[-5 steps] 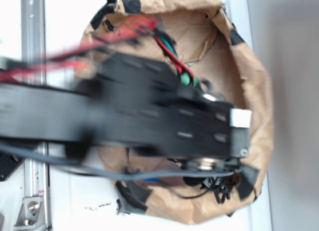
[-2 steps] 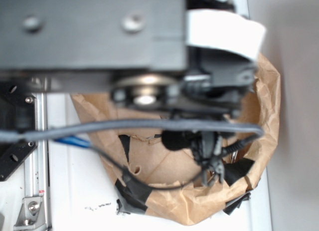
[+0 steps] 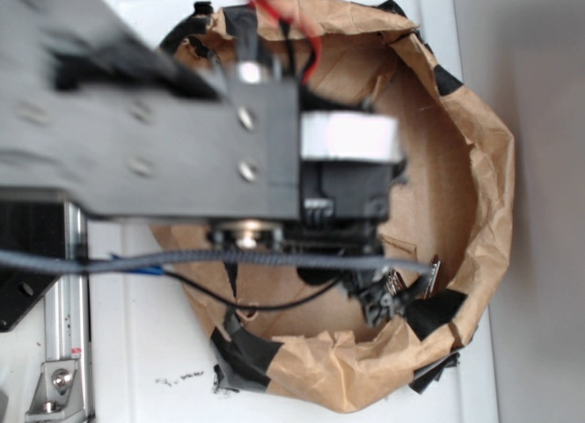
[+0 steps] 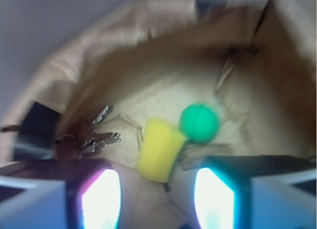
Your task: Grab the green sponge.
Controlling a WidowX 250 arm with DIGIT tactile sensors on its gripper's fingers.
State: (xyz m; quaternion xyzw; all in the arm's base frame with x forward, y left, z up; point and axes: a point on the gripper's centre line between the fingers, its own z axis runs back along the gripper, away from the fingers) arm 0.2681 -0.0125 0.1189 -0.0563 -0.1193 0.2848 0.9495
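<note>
My gripper will have the yellow sponge's far end bulging and curving past its fingers when I lift it, since thick yellow foam (image 4: 159, 153) stretches away from my gripper.
In the wrist view the green sponge (image 4: 159, 149) lies on the floor of the brown paper bowl, showing mostly yellow foam with a dark strip along its right side. My gripper (image 4: 157, 199) is open; its two glowing fingers stand apart at the bottom of the frame and the sponge's near end lies just beyond the gap between them. Nothing is held. In the exterior view the arm (image 3: 183, 140) hangs over the bowl and hides the sponge.
A round green ball (image 4: 199, 122) touches the sponge's far right corner. A bunch of keys (image 4: 94, 140) lies to the left; keys also show in the exterior view (image 3: 395, 286). The paper bowl's wall (image 3: 475, 167) rings everything. A grey cable (image 3: 228, 263) crosses the bowl.
The arm has swung within the exterior view, first crossing the middle of the frame, now lying over the bowl's upper left. More of the bowl's right floor shows.
</note>
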